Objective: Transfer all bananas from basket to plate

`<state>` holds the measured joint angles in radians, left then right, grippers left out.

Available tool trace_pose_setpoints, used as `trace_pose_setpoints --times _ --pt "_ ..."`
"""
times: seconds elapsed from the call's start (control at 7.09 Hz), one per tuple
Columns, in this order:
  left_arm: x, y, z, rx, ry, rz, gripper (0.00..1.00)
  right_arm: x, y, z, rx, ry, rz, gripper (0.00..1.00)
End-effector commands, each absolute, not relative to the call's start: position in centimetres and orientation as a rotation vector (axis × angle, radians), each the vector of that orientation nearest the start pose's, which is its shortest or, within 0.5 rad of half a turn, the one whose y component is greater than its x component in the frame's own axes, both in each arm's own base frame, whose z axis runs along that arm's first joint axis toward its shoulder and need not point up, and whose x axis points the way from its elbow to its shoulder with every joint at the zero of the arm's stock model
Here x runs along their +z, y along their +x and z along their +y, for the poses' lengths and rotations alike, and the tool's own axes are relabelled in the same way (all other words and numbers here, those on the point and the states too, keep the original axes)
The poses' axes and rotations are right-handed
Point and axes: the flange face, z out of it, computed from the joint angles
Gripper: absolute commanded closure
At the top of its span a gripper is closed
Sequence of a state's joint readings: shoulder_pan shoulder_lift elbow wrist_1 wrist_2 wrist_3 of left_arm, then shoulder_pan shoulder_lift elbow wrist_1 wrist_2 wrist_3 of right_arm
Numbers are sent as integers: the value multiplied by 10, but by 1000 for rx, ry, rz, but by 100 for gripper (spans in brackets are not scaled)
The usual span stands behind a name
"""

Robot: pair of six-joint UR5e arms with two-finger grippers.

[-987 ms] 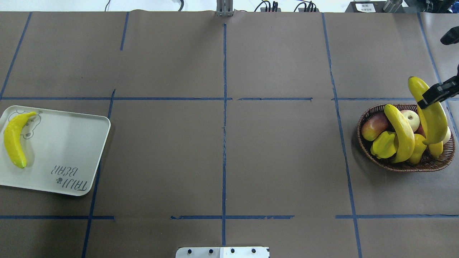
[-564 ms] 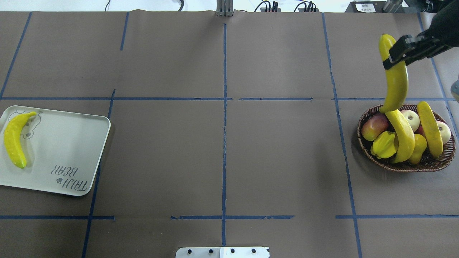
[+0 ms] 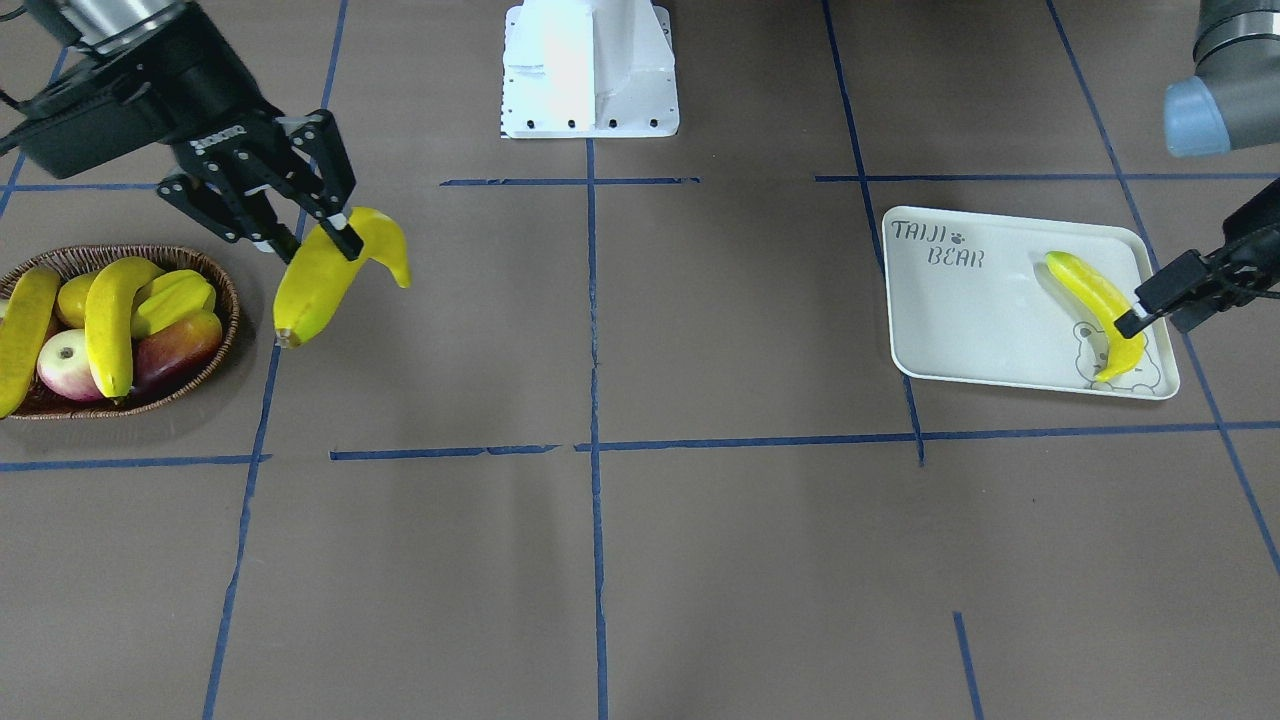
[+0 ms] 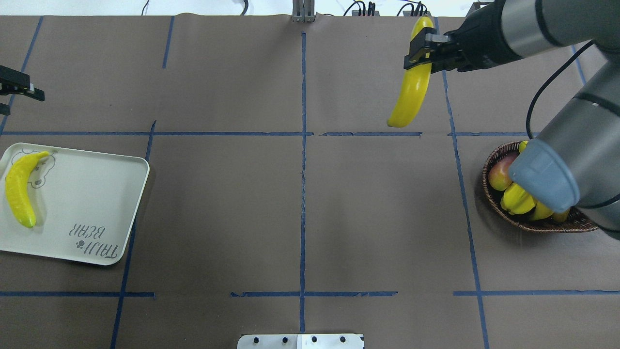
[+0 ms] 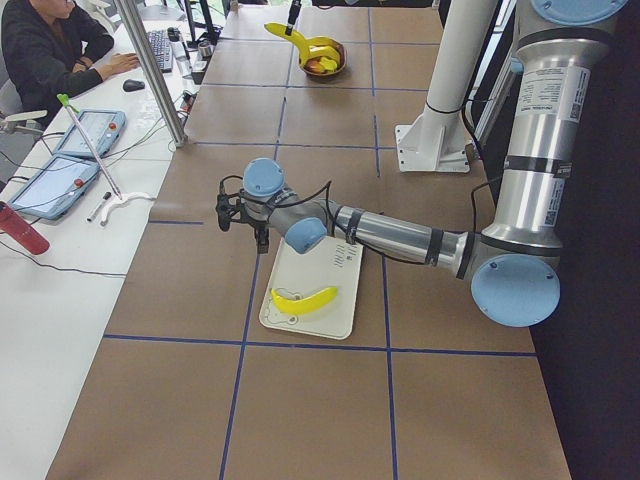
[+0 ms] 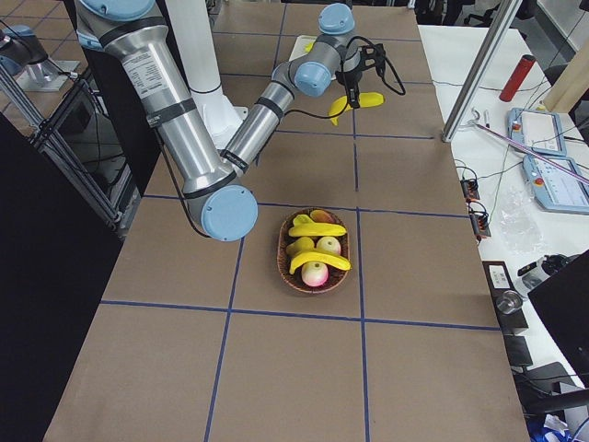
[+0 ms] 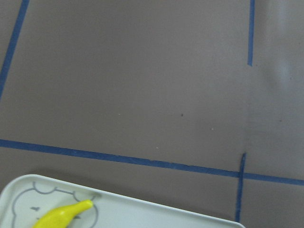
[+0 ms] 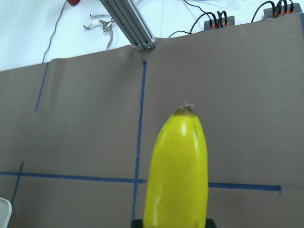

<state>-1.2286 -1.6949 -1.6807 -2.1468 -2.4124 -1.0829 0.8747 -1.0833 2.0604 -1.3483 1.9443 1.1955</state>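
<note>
My open left gripper should keep heading for the banana's free half and close around it, since the banana's curved end (image 3: 392, 248) sticks out clear of my right gripper.
My right gripper (image 4: 420, 52) is shut on a banana (image 4: 410, 94) near its top and holds it hanging in the air, well left of the basket (image 4: 490, 202). It also shows in the front view (image 3: 318, 240), and the held banana shows in the lower middle of the right wrist view (image 8: 178, 171). Two bananas (image 3: 110, 315) (image 3: 20, 335) lie in the basket (image 3: 228, 300). One banana (image 4: 19, 189) lies on the plate (image 4: 92, 198). My left gripper (image 4: 19, 97) is open and empty, above the table just beyond the plate's far edge.
The basket also holds a starfruit (image 3: 175, 298), an apple (image 3: 62, 365) and a reddish mango (image 3: 185, 345). My right arm's elbow (image 4: 547, 174) hides much of the basket in the overhead view. The robot's base (image 3: 590, 70) stands at the near middle edge.
My right gripper lifted the banana out of the basket and carried it up and to the left. My left gripper came into the overhead view at the left edge.
</note>
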Motion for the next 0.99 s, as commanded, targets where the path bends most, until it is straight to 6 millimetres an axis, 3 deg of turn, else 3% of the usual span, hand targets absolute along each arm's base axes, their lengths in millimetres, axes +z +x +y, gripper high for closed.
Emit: trace_pose_setpoints --times 0.0,0.42,0.71,0.85 --pt "387 194 -549 -501 -110 1184 0 124 -340 -438 379 588 -1183 100" --pt "315 246 -548 -710 -324 1246 0 92 -416 -375 542 793 -1159 100" --pt "255 292 -538 -835 -472 1275 0 73 -446 -365 594 876 -1129 100" --pt "228 325 -515 -860 -521 1286 0 67 -459 -362 613 908 -1110 100"
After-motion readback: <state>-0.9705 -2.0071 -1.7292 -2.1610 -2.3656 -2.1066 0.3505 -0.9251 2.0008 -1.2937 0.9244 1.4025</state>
